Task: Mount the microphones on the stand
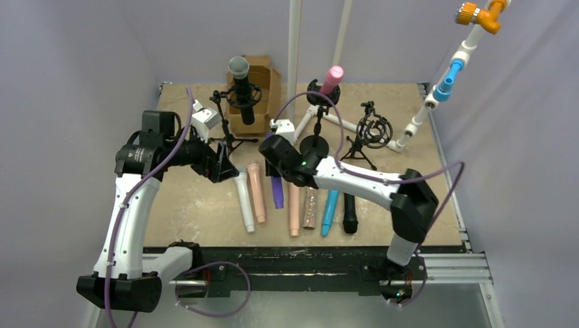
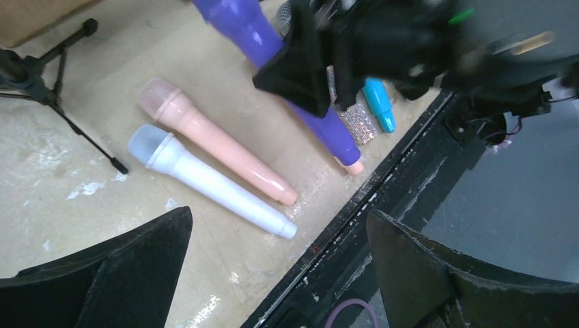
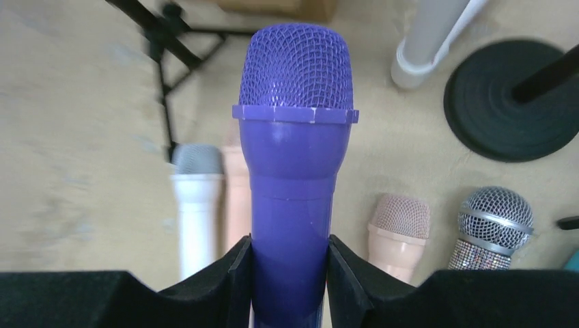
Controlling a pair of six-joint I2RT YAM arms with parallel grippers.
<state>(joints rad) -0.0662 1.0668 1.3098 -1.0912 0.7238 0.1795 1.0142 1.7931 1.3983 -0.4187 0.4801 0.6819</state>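
Note:
The robot's right gripper is halfway along the purple microphone's body (image 3: 290, 270), so the left gripper should hold its lower end (image 1: 278, 198) while the right gripper moves toward the microphone's head.
My right gripper (image 1: 276, 166) is shut on the body of a purple microphone (image 1: 278, 193), seen close in the right wrist view (image 3: 297, 137) with a finger on each side. It seems raised above the row of microphones on the table: white (image 1: 244, 202), peach (image 1: 257, 193), a second peach (image 1: 294, 212), silver glitter (image 1: 310, 208), blue (image 1: 330, 213), black (image 1: 349, 214). My left gripper (image 1: 218, 164) is open and empty, left of the row, above the white microphone (image 2: 212, 181). A black microphone (image 1: 240, 85) and a pink one (image 1: 332, 77) sit in stands at the back.
An empty shock-mount tripod stand (image 1: 373, 131) stands at the back right, and a round-base stand (image 1: 314, 144) behind the row. A cardboard box (image 1: 263, 89) and white pipes (image 1: 294, 48) are at the back. The table's black front rail (image 2: 382, 198) runs below my left gripper.

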